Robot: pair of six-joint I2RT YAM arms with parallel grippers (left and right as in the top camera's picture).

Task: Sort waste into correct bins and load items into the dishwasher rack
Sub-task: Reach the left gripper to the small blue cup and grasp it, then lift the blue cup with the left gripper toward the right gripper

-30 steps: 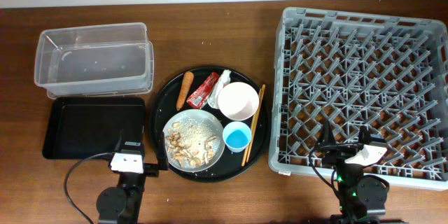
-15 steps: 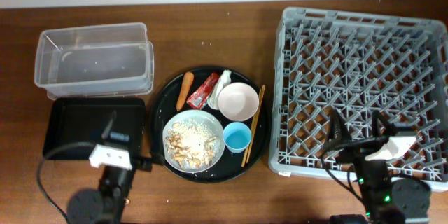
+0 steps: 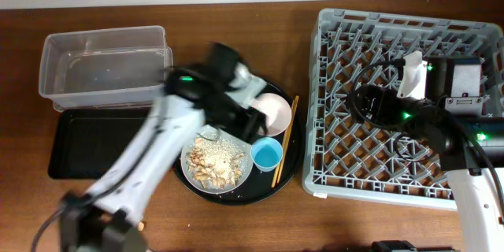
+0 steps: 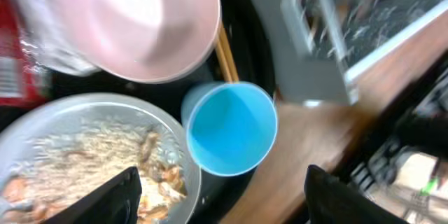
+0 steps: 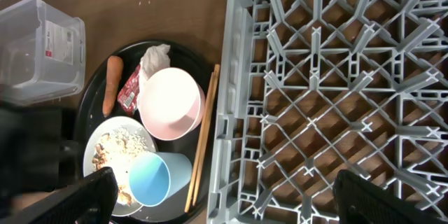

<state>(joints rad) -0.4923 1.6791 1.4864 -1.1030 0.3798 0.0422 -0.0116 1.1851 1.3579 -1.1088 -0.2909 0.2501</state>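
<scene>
Next, I hand the light-blue cup [image 3: 266,154] across before I rack it, because my left gripper is over the cup but the grey rack [image 3: 350,153] is under my right gripper.
My left gripper [image 3: 244,120] [image 4: 227,203] is open and empty. It hovers over the round tray, above the light-blue cup [image 3: 267,155] [image 4: 231,129] [image 5: 157,178]. The white bowl [image 3: 272,112] [image 4: 140,21] [image 5: 171,103], the plate with rice scraps [image 3: 214,161] [image 4: 77,161] [image 5: 115,155] and the chopsticks [image 3: 285,142] [image 5: 203,140] lie there too. The right wrist view shows the carrot [image 5: 110,85], red wrapper [image 5: 129,88] and tissue [image 5: 155,57]; my left arm hides the carrot and wrapper from overhead. My right gripper [image 3: 368,104] [image 5: 238,206] is open and empty above the grey rack [image 3: 331,94] [image 5: 329,77].
The clear tub [image 3: 106,67] [image 5: 38,49] stands at the back left, with the shallow black tray [image 3: 87,146] in front of it. The round black tray [image 3: 287,177] sits between these bins and the rack. My left arm stretches across from the front left.
Both arms have lifted from the table's front edge. The left one swung out over the round tray. The right one moved up over the rack.
</scene>
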